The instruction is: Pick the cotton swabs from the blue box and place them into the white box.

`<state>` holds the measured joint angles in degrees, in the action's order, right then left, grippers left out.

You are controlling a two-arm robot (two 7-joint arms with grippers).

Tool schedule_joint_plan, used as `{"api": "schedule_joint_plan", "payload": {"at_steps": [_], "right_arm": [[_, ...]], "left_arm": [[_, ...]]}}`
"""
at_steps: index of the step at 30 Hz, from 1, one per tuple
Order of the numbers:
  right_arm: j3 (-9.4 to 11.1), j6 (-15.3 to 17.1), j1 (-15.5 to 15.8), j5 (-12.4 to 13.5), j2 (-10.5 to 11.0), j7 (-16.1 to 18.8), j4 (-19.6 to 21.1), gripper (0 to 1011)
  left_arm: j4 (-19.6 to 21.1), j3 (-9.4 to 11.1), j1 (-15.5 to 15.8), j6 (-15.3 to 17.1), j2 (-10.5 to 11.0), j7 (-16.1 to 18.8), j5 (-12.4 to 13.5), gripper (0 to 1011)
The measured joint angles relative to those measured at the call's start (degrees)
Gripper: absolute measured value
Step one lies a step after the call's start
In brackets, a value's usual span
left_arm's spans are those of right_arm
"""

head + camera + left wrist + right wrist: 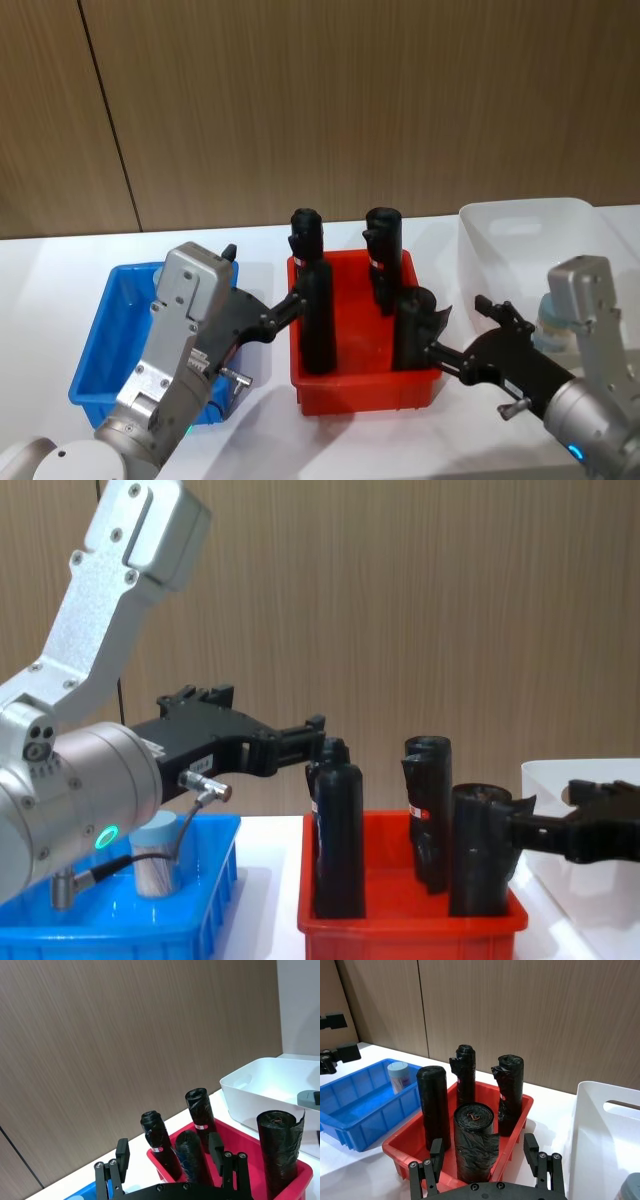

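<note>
The black roll at the robot's right gripper [478,855] has only a short flap [525,806] sticking out, so the roll should stay wound and straight when the robot lifts it.
One cotton swabs jar [155,855] with a pale blue lid stands in the blue box [100,350], near its far side, also seen as cotton swabs jar [399,1076]. My left gripper [268,290] hovers open above the blue box's right end, fingers pointing at the red bin, holding nothing. Another cotton swabs jar [553,320] sits inside the white box [520,230] at the right, partly hidden by my right arm. My right gripper [460,328] is open and empty, between the red bin and the white box.
A red bin [365,385] stands between the two boxes with several tall black wrapped rolls [318,320] upright in it; both grippers' fingertips are close to these rolls. A brown wooden wall runs behind the white table.
</note>
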<state>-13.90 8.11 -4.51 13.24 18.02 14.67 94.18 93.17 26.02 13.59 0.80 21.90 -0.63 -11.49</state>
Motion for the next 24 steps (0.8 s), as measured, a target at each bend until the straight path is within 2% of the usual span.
{"api": "schedule_joint_plan", "payload": {"at_steps": [24], "right_arm": [[-1.1,0.4,-8.3,-3.1,-3.9,4.2,-11.2,1001]], "left_arm": [[0.0,0.0,0.0,0.0,0.0,0.0,0.0,1003]]}}
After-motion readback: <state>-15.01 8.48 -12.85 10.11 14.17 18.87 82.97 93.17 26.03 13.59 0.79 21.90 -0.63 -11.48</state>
